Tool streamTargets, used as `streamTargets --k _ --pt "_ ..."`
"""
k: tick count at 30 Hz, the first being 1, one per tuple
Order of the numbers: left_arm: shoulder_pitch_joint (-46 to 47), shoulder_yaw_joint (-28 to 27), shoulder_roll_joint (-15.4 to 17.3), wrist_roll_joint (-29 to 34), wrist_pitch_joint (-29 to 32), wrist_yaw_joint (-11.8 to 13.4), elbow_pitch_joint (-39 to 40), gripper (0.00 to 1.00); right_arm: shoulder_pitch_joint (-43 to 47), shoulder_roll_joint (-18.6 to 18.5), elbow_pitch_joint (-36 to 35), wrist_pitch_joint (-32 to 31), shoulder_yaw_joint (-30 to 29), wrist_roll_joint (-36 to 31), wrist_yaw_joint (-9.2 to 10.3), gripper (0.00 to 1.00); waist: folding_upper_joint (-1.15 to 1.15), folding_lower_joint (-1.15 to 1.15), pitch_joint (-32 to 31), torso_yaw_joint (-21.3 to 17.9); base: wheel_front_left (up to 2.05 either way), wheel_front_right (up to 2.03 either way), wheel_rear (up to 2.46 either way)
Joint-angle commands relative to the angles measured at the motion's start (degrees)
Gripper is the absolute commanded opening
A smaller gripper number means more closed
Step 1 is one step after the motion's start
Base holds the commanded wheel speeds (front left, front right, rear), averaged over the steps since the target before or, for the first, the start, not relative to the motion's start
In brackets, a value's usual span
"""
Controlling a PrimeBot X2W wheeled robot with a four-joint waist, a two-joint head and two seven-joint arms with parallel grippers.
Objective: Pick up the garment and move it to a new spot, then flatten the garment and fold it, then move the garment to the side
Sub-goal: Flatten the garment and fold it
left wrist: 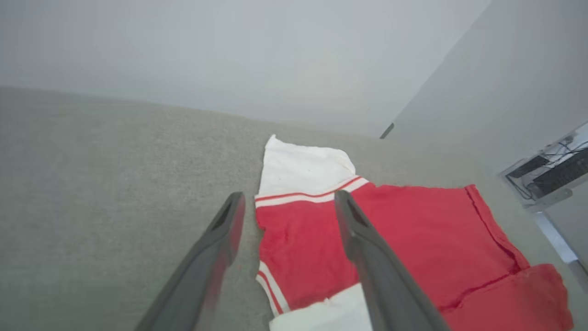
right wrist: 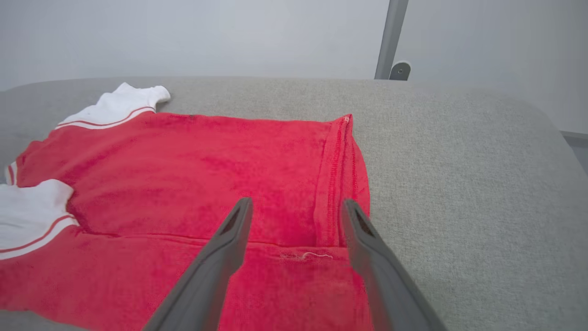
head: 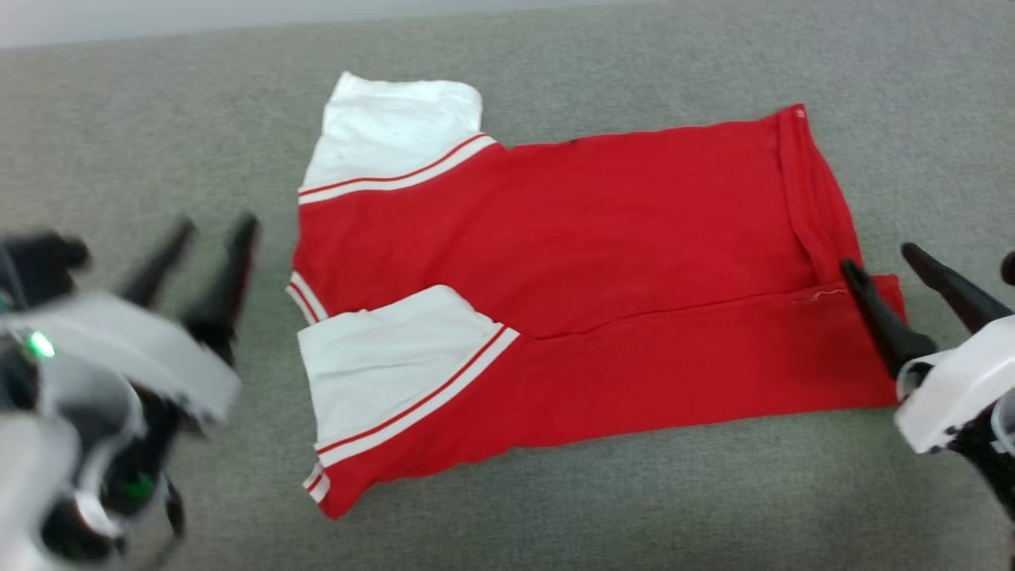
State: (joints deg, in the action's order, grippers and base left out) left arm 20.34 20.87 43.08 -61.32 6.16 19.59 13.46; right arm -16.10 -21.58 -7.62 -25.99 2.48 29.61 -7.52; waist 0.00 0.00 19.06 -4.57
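Note:
A dark speck (head: 573, 142) peeks over the far edge of the garment (head: 647, 224), so I expect a hidden dark print to come into sight on it when the robot folds its hem over its sleeves.
The garment (head: 587, 262), red with white sleeves and striped trim, lies flat on the grey surface (head: 555, 507), its near long side folded over the middle. Both white sleeves point towards the back in the head view. Just left of the collar end my left gripper (head: 214, 234) stands open and holds nothing; in the left wrist view the left gripper (left wrist: 287, 202) hovers above the collar edge of the garment (left wrist: 413, 239). My right gripper (head: 880, 262) is open at the hem corner. The right wrist view has the right gripper (right wrist: 296, 209) above the folded hem of the garment (right wrist: 193, 179), apart from the cloth.
The grey fabric surface (right wrist: 459, 184) extends around the garment, with a rounded back edge. Behind it is a pale wall (right wrist: 183, 37) and a metal post (right wrist: 390, 37). A desk edge with cables (left wrist: 546, 174) shows at the right of the left wrist view.

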Motion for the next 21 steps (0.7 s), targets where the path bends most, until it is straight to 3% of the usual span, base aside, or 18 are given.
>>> streamTargets --k 1,6,14,18,21 --pt "2.32 -0.31 0.61 1.37 -0.45 -0.70 -0.96 1.00 0.27 0.93 -0.37 1.46 0.54 -0.76 0.06 1.00 0.00 0.00 0.67 -1.18 0.00 0.00 0.00" --pt "14.40 1.23 -0.79 1.83 2.99 -4.74 -8.11 1.00 -0.36 3.74 -1.42 5.33 2.92 -2.10 0.06 1.00 0.00 0.00 2.72 -4.19 0.00 0.00 0.00" --pt "37.73 7.57 -2.65 8.76 9.94 -11.75 -30.36 1.00 -1.91 6.55 -1.31 8.92 5.56 -1.66 0.06 1.00 0.00 0.00 7.40 -11.08 0.00 0.00 0.00" --pt "45.85 12.37 -3.33 11.56 16.60 -16.82 -42.83 1.00 -1.88 7.24 -0.50 10.34 6.55 -1.34 0.06 1.00 0.00 0.00 8.92 -13.77 0.00 0.00 0.00" --pt "49.42 14.81 -4.36 10.64 25.38 -19.03 -51.67 1.00 -1.68 7.36 0.40 10.84 7.43 -0.89 0.07 1.00 0.00 0.00 9.21 -15.18 0.00 0.00 0.00"
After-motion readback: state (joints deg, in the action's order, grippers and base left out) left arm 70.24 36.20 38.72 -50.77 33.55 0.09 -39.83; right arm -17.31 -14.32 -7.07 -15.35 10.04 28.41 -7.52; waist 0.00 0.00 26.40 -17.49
